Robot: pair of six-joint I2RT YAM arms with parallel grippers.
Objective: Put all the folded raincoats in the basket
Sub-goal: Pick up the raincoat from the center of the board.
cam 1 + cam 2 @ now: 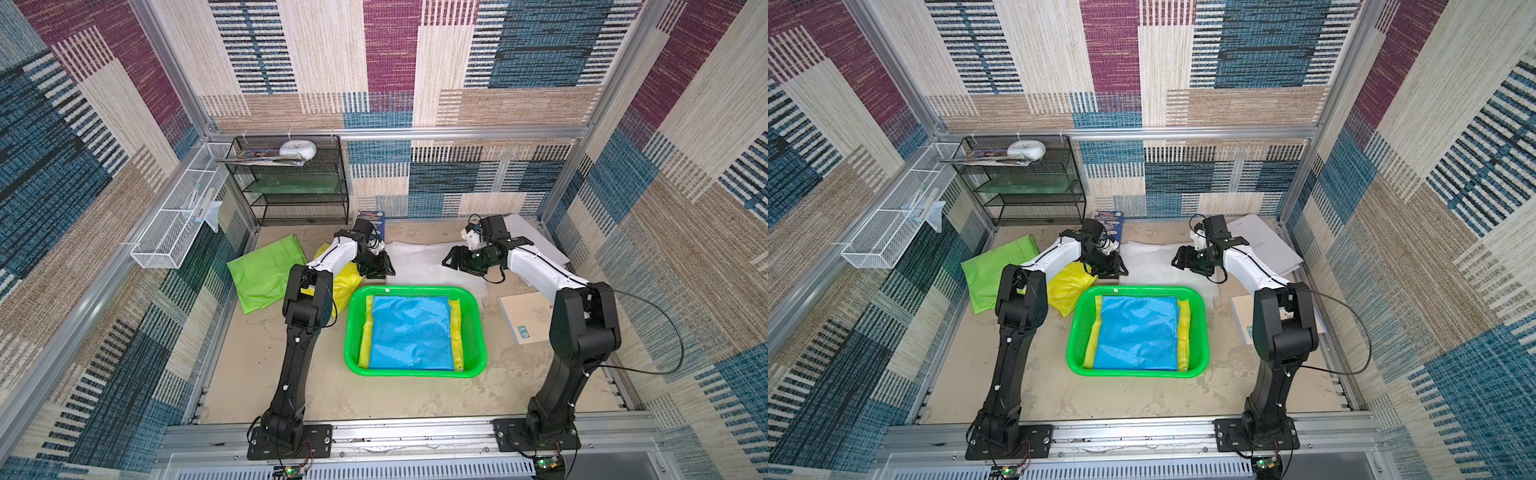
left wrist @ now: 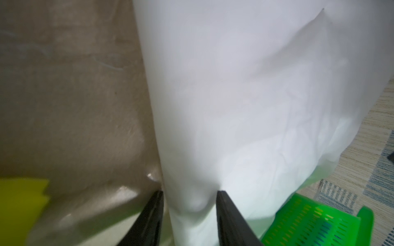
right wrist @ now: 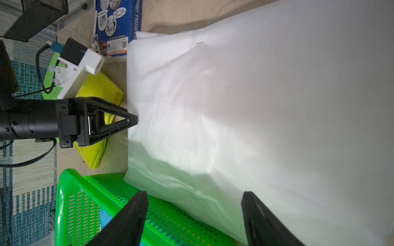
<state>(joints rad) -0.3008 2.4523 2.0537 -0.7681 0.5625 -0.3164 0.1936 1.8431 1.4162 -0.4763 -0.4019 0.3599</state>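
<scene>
The white raincoat (image 1: 422, 262) is spread almost as wide as the green basket (image 1: 416, 371), so I expect its edges to end up lying on the basket's rim when I lower the raincoat in.
A folded white raincoat (image 1: 419, 262) (image 1: 1150, 262) lies flat on the table just behind the green basket (image 1: 415, 372) (image 1: 1133, 372); its near edge reaches the basket's far rim. Inside the basket, a folded blue raincoat (image 1: 409, 332) rests on a yellow one (image 1: 457, 332). My left gripper (image 1: 388, 268) (image 2: 189, 192) is low at the white raincoat's (image 2: 245, 95) left edge, jaws partly apart with that edge bulging between them. My right gripper (image 1: 448, 259) (image 3: 195, 192) hovers open over the coat's (image 3: 255, 106) right part, near the basket (image 3: 70, 191), holding nothing.
To the left of the basket lie a folded light-green raincoat (image 1: 266, 276) and a yellow one (image 1: 345, 286). A book (image 1: 374, 224) leans at the back. A notebook (image 1: 528, 318) and papers (image 1: 536, 241) are at the right. The black rack (image 1: 291, 183) and white wire basket (image 1: 178, 220) stand at the back left.
</scene>
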